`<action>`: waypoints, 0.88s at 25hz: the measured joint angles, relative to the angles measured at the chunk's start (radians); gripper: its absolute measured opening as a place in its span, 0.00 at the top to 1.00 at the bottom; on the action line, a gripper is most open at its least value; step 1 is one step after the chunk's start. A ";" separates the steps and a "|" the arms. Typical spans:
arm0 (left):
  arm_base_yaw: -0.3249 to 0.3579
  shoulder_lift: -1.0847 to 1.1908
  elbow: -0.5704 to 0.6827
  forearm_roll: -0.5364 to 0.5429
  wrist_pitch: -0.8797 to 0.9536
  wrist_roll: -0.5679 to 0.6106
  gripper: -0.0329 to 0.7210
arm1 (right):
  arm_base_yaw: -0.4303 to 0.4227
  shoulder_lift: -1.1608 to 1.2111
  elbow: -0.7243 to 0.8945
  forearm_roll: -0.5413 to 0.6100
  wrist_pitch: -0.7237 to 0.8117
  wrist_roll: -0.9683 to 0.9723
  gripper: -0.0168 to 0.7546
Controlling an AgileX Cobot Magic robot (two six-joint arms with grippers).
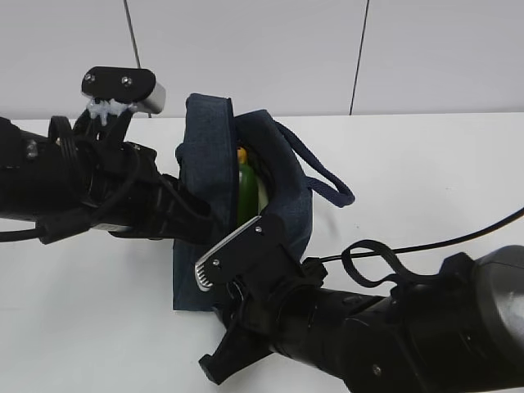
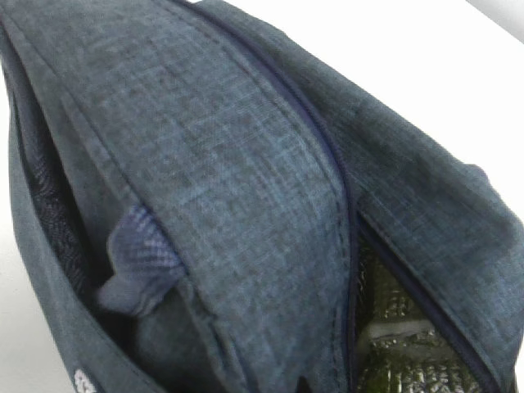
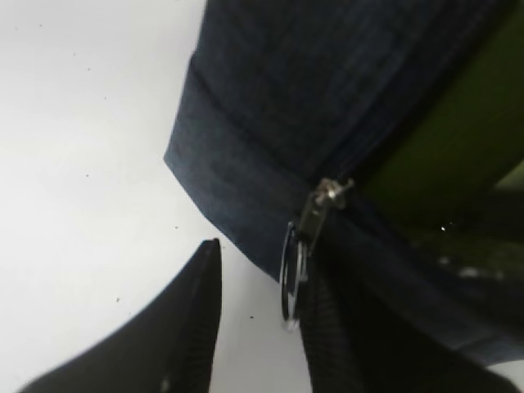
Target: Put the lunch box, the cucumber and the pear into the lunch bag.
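Note:
I expect the zipper to close all the way over the cucumber when I pull the silver ring pull (image 3: pixel 294 274) up, because the slider is below the gap (image 1: pixel 252 182).
The navy lunch bag (image 1: pixel 282 176) stands on the white table with its top gaping. Inside it the green cucumber (image 1: pixel 246 196) stands on end, and a yellow tip of the pear (image 1: pixel 241 154) shows above it. A pale green edge (image 1: pixel 262 195) beside the cucumber looks like the lunch box lid. My left arm (image 1: pixel 82 188) reaches into the bag's left flap (image 2: pixel 246 164). Fabric fills that wrist view and hides the fingers, which are shut on the flap. My right gripper (image 3: pixel 264 254) is open at the bag's lower corner. The silver ring pull (image 3: pixel 291 274) hangs between its fingers, against the right one.
The bag's loop handle (image 1: pixel 327 176) hangs off its right side. Silver lining (image 2: pixel 401 360) shows through the zipper gap. My right arm (image 1: pixel 393 336) and its cable loop (image 1: pixel 372 262) fill the near right. Bare white table (image 1: pixel 434 164) lies right of the bag, and a wall stands behind.

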 joint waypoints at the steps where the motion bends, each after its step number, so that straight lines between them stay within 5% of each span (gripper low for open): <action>1: 0.000 0.000 0.000 0.000 0.000 0.000 0.95 | 0.000 0.000 0.000 0.002 0.000 0.000 0.64; 22: 0.000 0.000 0.000 0.000 -0.004 0.000 0.95 | 0.000 -0.008 0.000 0.180 -0.033 -0.154 0.68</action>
